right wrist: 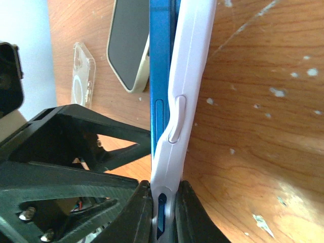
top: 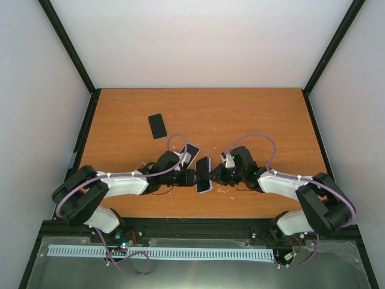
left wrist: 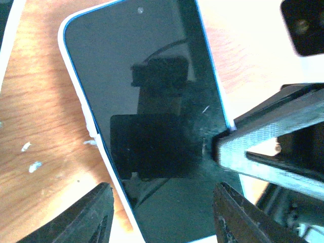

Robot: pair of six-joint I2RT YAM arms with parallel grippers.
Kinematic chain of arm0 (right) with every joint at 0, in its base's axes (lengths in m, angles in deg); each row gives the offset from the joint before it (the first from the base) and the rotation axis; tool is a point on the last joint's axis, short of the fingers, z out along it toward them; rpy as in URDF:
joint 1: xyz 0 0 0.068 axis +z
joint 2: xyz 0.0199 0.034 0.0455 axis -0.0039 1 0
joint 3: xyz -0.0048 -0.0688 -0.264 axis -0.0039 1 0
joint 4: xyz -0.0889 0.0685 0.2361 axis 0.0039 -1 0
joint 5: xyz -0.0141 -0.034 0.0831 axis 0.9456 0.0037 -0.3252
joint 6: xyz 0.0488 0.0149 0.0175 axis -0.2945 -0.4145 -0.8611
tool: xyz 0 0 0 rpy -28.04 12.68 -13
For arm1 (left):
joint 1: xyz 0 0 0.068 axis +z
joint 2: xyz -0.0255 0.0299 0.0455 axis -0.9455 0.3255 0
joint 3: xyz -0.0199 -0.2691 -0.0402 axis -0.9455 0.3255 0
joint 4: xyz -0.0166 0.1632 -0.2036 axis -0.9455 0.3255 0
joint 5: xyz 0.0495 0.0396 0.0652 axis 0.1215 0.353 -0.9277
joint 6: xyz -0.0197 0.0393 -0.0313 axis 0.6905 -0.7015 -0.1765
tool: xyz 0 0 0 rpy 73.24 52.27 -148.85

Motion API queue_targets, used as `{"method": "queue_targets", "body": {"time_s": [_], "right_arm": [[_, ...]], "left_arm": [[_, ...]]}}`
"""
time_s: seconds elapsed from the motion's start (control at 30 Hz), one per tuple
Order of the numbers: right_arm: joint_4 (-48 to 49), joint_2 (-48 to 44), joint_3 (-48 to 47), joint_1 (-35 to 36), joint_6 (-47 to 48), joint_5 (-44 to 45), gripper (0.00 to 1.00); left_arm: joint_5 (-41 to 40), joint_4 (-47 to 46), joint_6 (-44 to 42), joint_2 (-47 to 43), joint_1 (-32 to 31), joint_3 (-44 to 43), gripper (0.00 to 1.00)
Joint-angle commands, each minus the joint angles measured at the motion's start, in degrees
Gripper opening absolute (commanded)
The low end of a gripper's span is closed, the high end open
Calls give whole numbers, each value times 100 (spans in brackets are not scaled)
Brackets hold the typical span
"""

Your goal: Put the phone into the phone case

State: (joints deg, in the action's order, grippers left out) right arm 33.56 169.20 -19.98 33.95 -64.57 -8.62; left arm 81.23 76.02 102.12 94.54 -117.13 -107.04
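Observation:
I should hold the opposite long side [left wrist: 92,123] with my left gripper to free my right gripper for pressing, because the case bends away from the blue rim [right wrist: 171,117] at my right gripper.
The phone [top: 204,174], dark-screened with a blue rim [right wrist: 158,76], is held up off the table between both arms. The white phone case [right wrist: 190,61] lies against its back; one corner looks seated, while further along the case bows away from the blue rim. My right gripper [right wrist: 163,197] is shut on the phone and case, pinching through their thickness at one end. My left gripper [left wrist: 159,202] is open in front of the phone's screen. The screen [left wrist: 152,101] fills the left wrist view, with the case's white rim [left wrist: 76,76] along its left edge.
A bare black phone [top: 157,126] lies on the wooden table behind the arms. A second phone in a beige case [right wrist: 129,45] and a clear case [right wrist: 83,73] lie beside the left arm. Black frame posts and white walls enclose the table.

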Motion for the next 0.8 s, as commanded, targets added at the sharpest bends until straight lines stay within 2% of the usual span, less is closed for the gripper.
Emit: {"method": "queue_targets", "body": {"time_s": [0.0, 0.17, 0.3, 0.43, 0.53, 0.67, 0.77], "right_arm": [[263, -666, 53, 27, 36, 82, 3], [1006, -1468, 322, 28, -200, -159, 4], [1432, -2011, 374, 27, -252, -451, 4], [1993, -2375, 503, 29, -405, -708, 6], [2060, -2531, 515, 27, -501, -726, 5], [2512, -2505, 595, 32, -700, -1007, 5], [2728, -2497, 595, 45, -790, -1132, 6]], "left_arm": [[-100, 353, 257, -732, -19, -92, 56], [310, 278, 458, -1570, 249, 72, 66], [879, -55, 621, -2176, 592, 321, 68], [1172, -57, 489, -2526, 632, 220, 69], [1363, 0, 360, -2651, 631, 104, 69], [1610, -270, 404, -2730, 634, 145, 67], [1811, -567, 523, -2640, 631, 192, 57]]}}
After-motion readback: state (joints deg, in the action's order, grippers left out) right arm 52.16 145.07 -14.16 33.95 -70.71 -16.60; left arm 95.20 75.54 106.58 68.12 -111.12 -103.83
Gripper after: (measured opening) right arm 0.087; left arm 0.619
